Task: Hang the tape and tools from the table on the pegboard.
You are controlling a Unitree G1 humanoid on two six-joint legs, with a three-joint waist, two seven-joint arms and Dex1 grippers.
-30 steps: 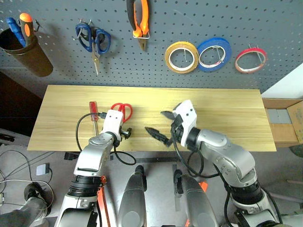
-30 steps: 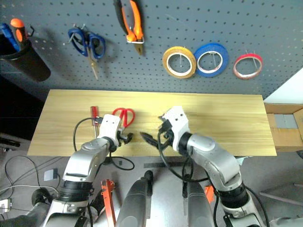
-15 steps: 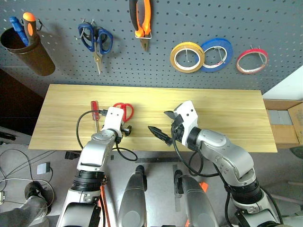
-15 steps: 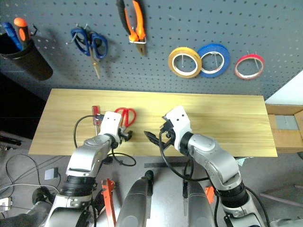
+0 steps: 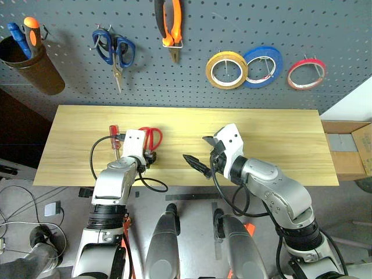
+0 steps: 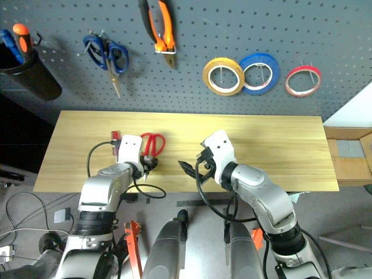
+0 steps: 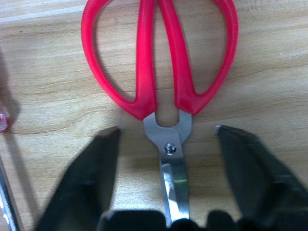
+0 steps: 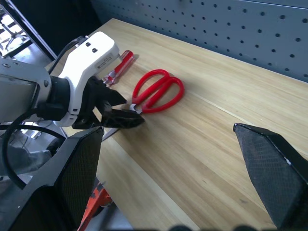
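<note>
The brown cup's opening (image 5: 13, 51) is open next to the blue screwdriver. So the red-handled screwdriver (image 5: 114, 135) will lean with its handle sticking out when I lower it in.
Red-handled scissors (image 7: 159, 62) lie flat on the light wood table (image 5: 279, 139), left of centre, handles toward the pegboard (image 5: 232, 23). My left gripper (image 7: 168, 129) is down over them, open, one finger on each side of the pivot and blades, neither touching the steel. A slim red-handled screwdriver (image 5: 114, 135) lies just to the left of the scissors. My right gripper (image 5: 196, 149) hovers open over the table's middle with nothing in it. The red tape (image 5: 306, 74) and the orange-and-black pliers (image 5: 170, 23) hang on pegboard hooks.
Blue scissors (image 5: 114, 49), a yellow roll (image 5: 226, 70) and a blue roll (image 5: 263, 65) also hang on the board. A brown cup (image 5: 32, 64) at the far left holds blue and orange screwdrivers. A cardboard box (image 5: 349, 151) sits beyond the table's right end.
The left gripper's fingers have drawn closer together around the scissors' pivot. The right arm has kept still.
</note>
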